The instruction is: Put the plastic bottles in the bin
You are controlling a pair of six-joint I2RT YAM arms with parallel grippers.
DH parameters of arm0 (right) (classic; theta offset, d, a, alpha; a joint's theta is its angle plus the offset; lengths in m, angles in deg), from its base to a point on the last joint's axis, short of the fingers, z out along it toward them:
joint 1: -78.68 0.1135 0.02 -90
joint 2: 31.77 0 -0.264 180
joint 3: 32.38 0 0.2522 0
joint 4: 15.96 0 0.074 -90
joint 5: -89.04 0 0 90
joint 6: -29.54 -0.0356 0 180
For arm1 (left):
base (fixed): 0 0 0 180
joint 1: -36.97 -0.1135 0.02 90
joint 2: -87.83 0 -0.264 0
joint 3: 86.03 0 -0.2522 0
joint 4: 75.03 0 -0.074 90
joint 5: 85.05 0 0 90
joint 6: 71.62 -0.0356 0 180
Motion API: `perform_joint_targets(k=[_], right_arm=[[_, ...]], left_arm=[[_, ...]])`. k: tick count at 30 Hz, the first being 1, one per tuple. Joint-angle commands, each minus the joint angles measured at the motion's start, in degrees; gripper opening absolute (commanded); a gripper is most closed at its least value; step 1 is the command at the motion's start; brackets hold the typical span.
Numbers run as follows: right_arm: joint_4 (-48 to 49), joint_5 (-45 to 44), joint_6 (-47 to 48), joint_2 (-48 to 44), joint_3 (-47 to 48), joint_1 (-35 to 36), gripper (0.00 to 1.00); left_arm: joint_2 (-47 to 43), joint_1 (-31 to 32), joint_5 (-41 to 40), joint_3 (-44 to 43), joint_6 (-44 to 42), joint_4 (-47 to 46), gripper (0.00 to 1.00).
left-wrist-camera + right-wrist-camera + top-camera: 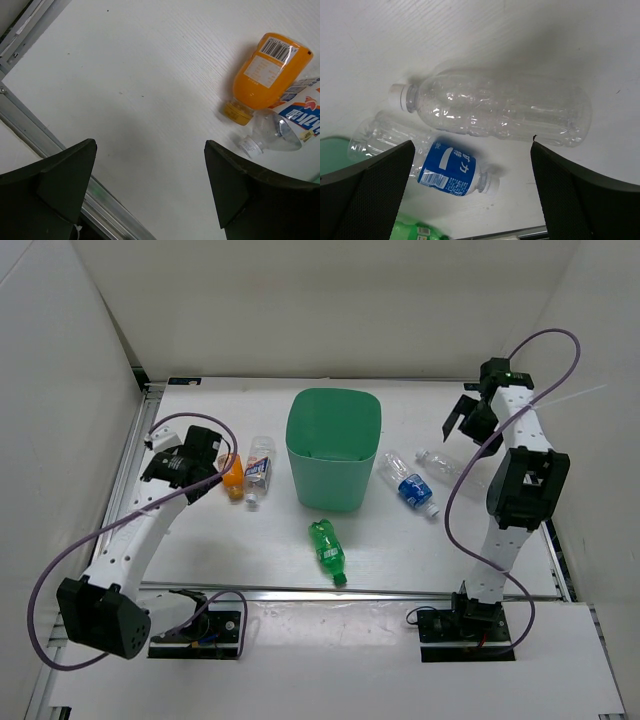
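The crinkled clear bottle [500,107] lies lengthwise across my right gripper's opening, so next I should move back toward my base and push the bottle around to turn it, before setting the fingers around its sides [448,469] and lifting it.
The mint-green bin [333,445] stands upright at the table's middle. An orange bottle [231,476] and a clear blue-labelled bottle [259,470] lie left of it. A green bottle [327,550] lies in front. Another blue-labelled bottle [410,483] and a plain crinkled clear bottle [440,465] lie to its right. My left gripper [212,462] is open and empty, just left of the orange bottle [267,70]; the gap between its fingertips [150,145] shows bare table. My right gripper [466,420] is open and empty above the crinkled bottle [495,107] and the blue-labelled one [445,172].
An aluminium rail [30,125] runs along the table's left edge close to my left gripper. White walls enclose the left, back and right sides. The bin's edge [330,150] and the green bottle [415,231] show in the right wrist view.
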Motion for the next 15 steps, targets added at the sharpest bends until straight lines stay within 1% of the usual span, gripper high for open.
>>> perform_joint_targets(k=[1, 11, 15], right_arm=[[-0.12, -1.66, 0.88, 1.8, 2.45, -1.0, 1.0], [1.11, -0.25, 1.42, 6.02, -0.09, -1.53, 1.0], [1.11, -0.25, -0.6, 6.56, -2.64, -3.37, 1.0]], left_arm=[[1.94, -0.39, 0.82, -1.43, 0.78, 0.64, 1.0], [5.02, -0.39, 1.35, -3.81, 1.31, 0.11, 1.0], [5.03, -0.39, 1.35, -3.81, 1.83, 0.11, 1.0]])
